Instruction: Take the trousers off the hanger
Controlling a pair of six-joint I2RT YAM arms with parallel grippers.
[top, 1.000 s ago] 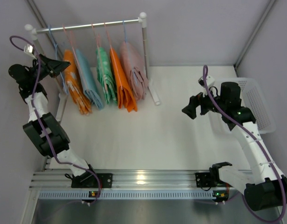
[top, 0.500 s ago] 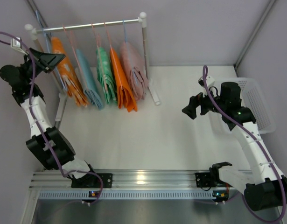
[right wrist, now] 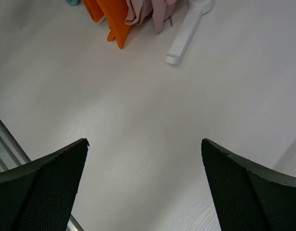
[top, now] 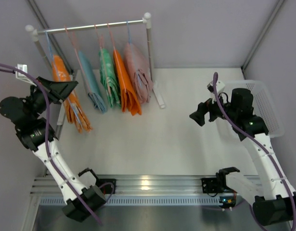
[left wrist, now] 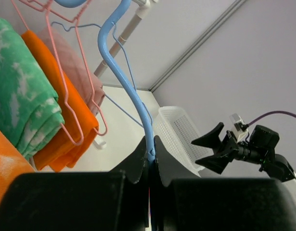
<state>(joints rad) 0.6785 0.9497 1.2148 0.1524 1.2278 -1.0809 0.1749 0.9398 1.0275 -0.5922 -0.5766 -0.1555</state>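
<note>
The star-print trousers hang a long way from my right gripper. Next, my left gripper brings the hanger past the rack's post before my right gripper takes them.
My left gripper is shut on the lower arm of a blue hanger. The orange star-print trousers hang on that hanger, left of the other clothes and towards the near side. Their edge shows at the bottom left of the left wrist view. The hanger's hook is near the left end of the rail; I cannot tell if it still rests on it. The light blue trousers hang on the rail. My right gripper is open and empty above the bare table.
Green, plain orange and pink clothes hang further right on the rail. The rack's white post and foot stand at its right end. A white mesh basket sits at the right edge.
My left arm has swung towards the near side, pulling the blue hanger and the orange star-print trousers up and away from the other clothes. The right arm has barely moved.
</note>
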